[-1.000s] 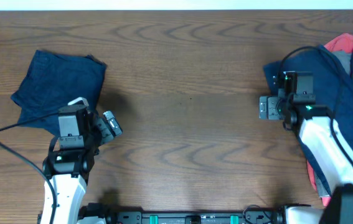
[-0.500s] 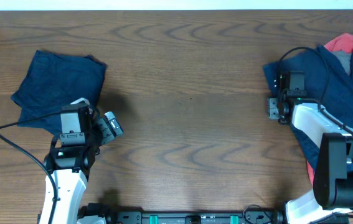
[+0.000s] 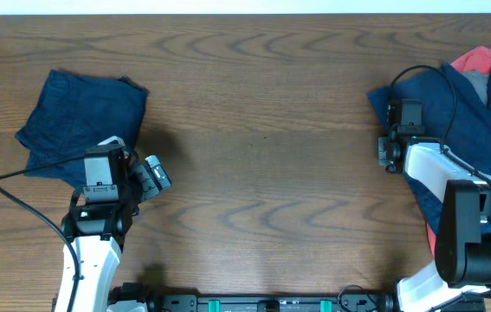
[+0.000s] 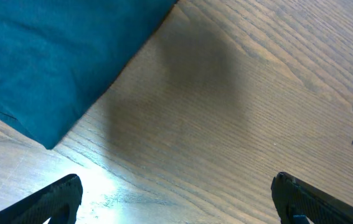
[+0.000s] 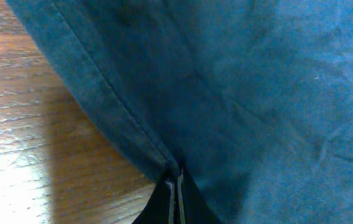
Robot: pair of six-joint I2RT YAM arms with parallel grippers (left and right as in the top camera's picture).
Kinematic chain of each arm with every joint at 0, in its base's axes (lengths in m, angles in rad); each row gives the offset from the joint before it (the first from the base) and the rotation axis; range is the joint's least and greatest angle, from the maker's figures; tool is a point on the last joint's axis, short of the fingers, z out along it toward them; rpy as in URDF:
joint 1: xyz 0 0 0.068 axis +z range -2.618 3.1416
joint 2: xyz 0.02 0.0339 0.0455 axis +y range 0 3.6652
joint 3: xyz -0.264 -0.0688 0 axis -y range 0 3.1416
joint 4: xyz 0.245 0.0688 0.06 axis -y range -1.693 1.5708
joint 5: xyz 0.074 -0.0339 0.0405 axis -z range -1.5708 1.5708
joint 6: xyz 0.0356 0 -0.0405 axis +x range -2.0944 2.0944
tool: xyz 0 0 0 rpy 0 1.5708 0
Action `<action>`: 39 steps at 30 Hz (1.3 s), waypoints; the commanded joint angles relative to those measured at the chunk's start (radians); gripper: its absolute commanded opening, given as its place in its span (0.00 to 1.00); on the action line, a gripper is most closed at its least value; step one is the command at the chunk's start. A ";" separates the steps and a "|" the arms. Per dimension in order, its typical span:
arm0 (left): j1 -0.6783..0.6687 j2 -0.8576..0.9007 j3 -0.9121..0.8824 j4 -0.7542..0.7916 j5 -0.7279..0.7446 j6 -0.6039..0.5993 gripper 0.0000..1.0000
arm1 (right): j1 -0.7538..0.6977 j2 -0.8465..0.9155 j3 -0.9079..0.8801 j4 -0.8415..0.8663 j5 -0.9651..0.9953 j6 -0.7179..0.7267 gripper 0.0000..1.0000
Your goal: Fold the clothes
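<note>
I should keep pulling the pile's navy garment with my right gripper until the garment spreads over the open middle wood. The fingers are gripping the garment's stitched hem.
A folded navy garment lies at the table's left; in the left wrist view it fills the upper left. My left gripper hovers just off its right corner, open over bare wood, holding nothing. At the right edge is a pile of clothes: a navy piece over a red one and a grey one. My right gripper sits at the pile's left edge. Its fingers are shut on the stitched hem of the navy garment.
The brown wooden table spreads between the two arms. The right arm's cable loops over the pile. The table's far edge runs along the top of the overhead view.
The right gripper has moved slightly right to the pile's edge and closed from open onto the navy hem. The left arm and folded garment have not moved.
</note>
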 commanded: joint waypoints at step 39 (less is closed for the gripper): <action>0.004 0.002 0.019 0.032 0.072 -0.146 0.98 | 0.517 -0.254 0.095 0.066 -0.336 0.283 0.99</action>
